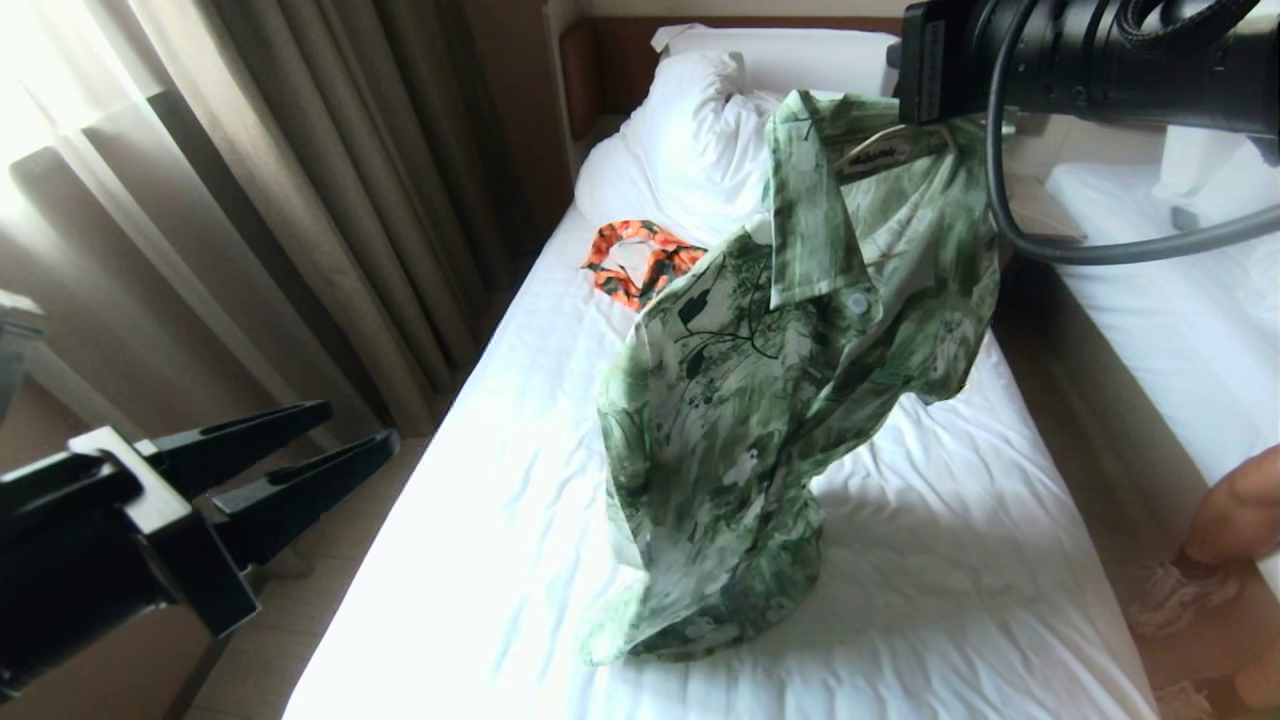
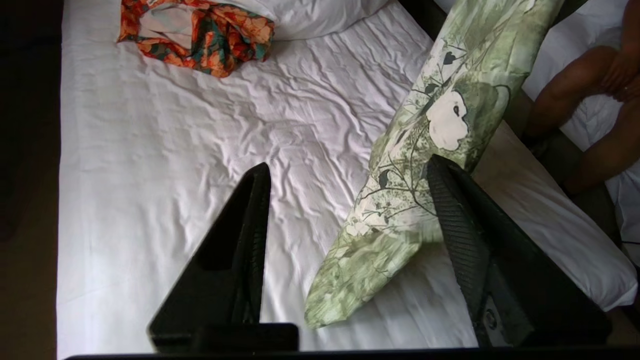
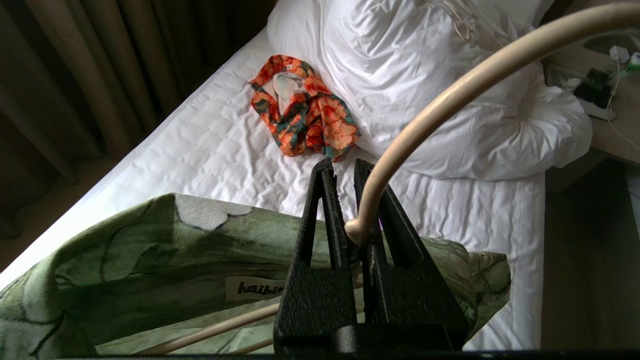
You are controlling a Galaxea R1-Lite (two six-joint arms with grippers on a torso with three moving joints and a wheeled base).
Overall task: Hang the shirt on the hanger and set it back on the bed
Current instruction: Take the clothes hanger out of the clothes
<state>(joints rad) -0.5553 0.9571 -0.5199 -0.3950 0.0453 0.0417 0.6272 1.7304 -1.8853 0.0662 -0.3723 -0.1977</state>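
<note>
The shirt's collar (image 1: 818,210) hangs past my left gripper's reach, so next my right gripper raises the hanger (image 1: 866,144) and brings it closer before my left gripper grabs the collar.
The light green floral shirt (image 1: 760,400) hangs over the bed (image 1: 950,560), its collar up high and its hem crumpled on the sheet. It is draped on the cream hanger (image 3: 450,90), whose bars run inside the collar. My right gripper (image 3: 342,165) is shut on the base of the hanger's hook, and my right arm (image 1: 1080,50) reaches in from the top right. My left gripper (image 1: 360,425) stands open off the bed's left side, apart from the shirt and holding nothing. In the left wrist view the shirt (image 2: 450,100) hangs beyond the open left gripper (image 2: 347,162).
An orange-and-green garment (image 1: 640,260) lies by the white pillows (image 1: 700,130). Brown curtains (image 1: 300,200) hang on the left. A second white bed (image 1: 1180,300) stands on the right across a narrow aisle, where a person's hand (image 1: 1240,505) shows. A nightstand with cables (image 3: 610,100) stands by the headboard.
</note>
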